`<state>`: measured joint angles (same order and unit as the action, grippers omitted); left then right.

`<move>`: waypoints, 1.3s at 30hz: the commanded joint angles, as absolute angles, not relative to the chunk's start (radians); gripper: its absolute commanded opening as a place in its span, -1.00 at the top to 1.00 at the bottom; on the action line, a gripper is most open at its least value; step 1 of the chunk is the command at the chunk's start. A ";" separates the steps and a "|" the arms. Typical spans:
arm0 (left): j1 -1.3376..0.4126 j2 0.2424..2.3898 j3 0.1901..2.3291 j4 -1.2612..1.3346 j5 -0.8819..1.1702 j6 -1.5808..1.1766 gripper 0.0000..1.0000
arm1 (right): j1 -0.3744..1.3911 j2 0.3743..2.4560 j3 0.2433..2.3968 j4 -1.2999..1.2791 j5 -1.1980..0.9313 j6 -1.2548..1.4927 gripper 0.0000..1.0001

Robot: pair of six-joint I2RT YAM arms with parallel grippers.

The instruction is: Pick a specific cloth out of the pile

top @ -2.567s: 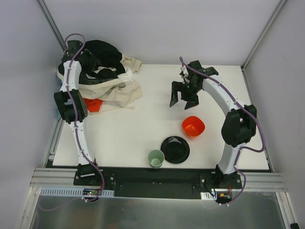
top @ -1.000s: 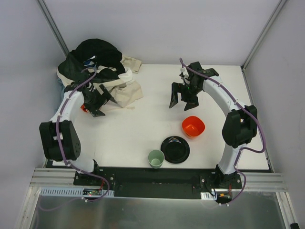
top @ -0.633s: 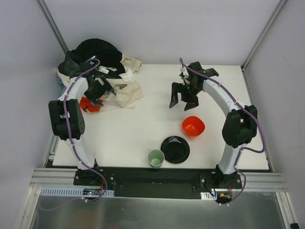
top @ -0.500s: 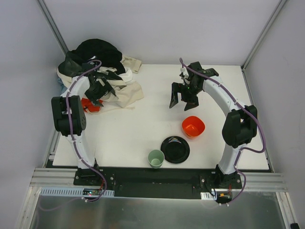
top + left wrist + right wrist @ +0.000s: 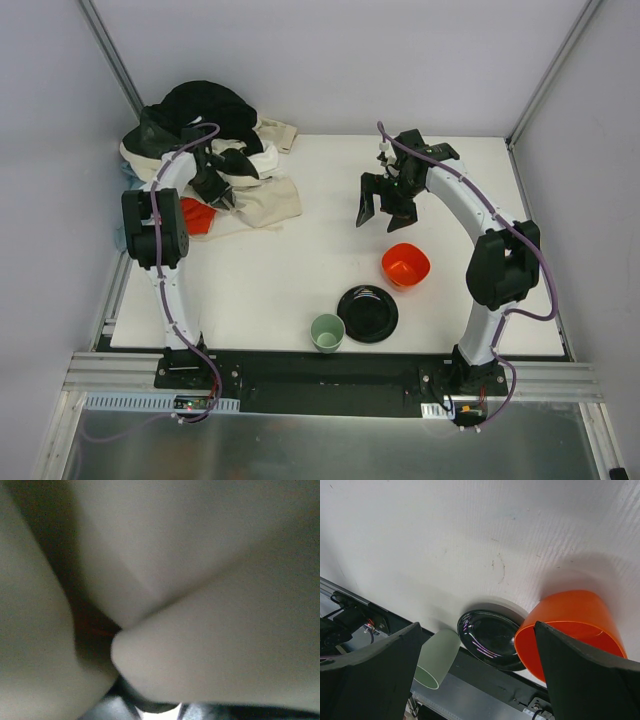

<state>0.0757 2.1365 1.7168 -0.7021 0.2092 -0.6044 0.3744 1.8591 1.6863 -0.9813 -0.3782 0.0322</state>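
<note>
Beige folds in the robot's left gripper cover the orange-red cloth (image 5: 197, 217), so the robot should keep pulling those folds toward the black fabric (image 5: 190, 102) until more of the cloth can be seen.
The cloth (image 5: 196, 215), bright orange-red, peeks out from under the front left edge of the pile (image 5: 215, 110), a heap of black, beige and white fabric at the table's back left. My left gripper (image 5: 217, 188) is pushed down into the beige folds just right of and behind the cloth. In the left wrist view beige fabric (image 5: 210, 660) fills the frame, with a dim red sliver (image 5: 92, 625) in a crease, and the jaws are hidden. My right gripper (image 5: 382, 218) (image 5: 476, 627) hangs open over bare table at centre right, holding nothing.
An orange bowl (image 5: 405, 265) (image 5: 570, 625), a black plate (image 5: 367, 312) (image 5: 490, 640) and a pale green cup (image 5: 327, 332) (image 5: 437, 660) stand near the front edge. Beige fabric (image 5: 265, 200) spills right from the pile. The left wall is close to the pile.
My left arm has come forward from over the black fabric and its gripper has pressed into the beige folds. More of the orange-red cloth shows. The right arm has not moved.
</note>
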 commanded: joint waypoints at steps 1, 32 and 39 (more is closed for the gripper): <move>0.064 2.190 1.802 -0.698 0.176 -0.608 0.86 | 0.368 1.812 1.709 -1.011 -0.367 0.015 -0.92; 0.247 2.217 2.433 -0.698 0.396 -0.770 1.00 | 0.603 2.209 2.433 -1.017 -0.567 0.190 -0.92; 0.272 2.295 2.398 -0.696 0.474 -0.730 0.66 | 0.649 2.206 2.352 -0.870 -0.601 0.290 -0.92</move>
<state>0.2653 2.2578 2.4168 -0.7177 0.4110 -0.7464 0.6472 2.2192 2.3520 -0.9409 -0.5659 0.2108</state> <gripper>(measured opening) 0.095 0.958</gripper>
